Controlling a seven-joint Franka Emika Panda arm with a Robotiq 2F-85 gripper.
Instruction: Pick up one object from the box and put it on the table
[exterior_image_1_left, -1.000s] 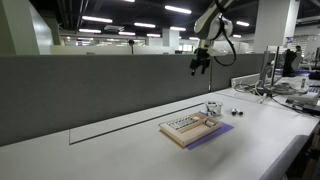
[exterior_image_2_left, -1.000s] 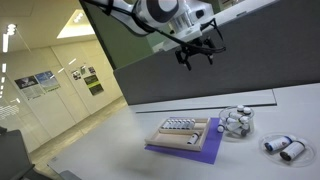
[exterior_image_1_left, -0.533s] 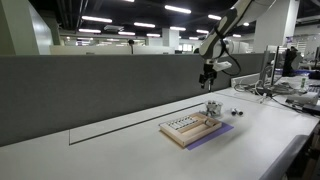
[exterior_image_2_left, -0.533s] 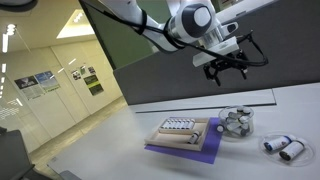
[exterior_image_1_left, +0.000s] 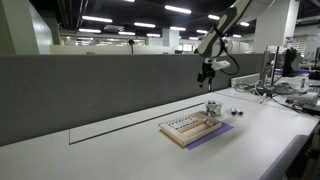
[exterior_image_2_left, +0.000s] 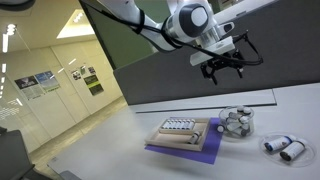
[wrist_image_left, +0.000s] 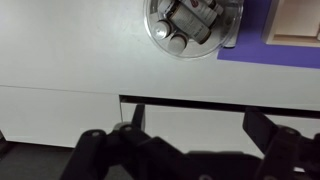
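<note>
I should continue to move my open gripper toward that item (exterior_image_2_left: 193, 126), which is at the end of the row beside free space in the open box (exterior_image_2_left: 202, 126), until my fingers straddle it.
The box (exterior_image_1_left: 190, 127) is a shallow tan wooden tray with rows of small pale items, lying on a purple mat (exterior_image_2_left: 187, 150) on the off-white table (exterior_image_1_left: 120, 150); it also shows in an exterior view (exterior_image_2_left: 182, 131). My gripper (exterior_image_1_left: 206, 72) hangs high in the air above the far side of the table, beyond the box; it shows too in an exterior view (exterior_image_2_left: 222, 70). Its fingers are spread apart and hold nothing. In the wrist view the gripper (wrist_image_left: 198, 125) is open over bare table, with only a corner of the box (wrist_image_left: 296, 18) visible.
A clear round container (exterior_image_2_left: 236, 123) of small pieces stands beside the box, also in the wrist view (wrist_image_left: 192, 25). Two small cylinders (exterior_image_2_left: 282, 148) lie further along. A dark grey partition wall (exterior_image_1_left: 100, 90) runs along the table's far edge. Cables and equipment (exterior_image_1_left: 285, 90) sit at one end.
Over the last second the gripper moved sideways along the partition and lower, from beside the box toward the round container. In the last half second it has moved slightly back toward the box.
</note>
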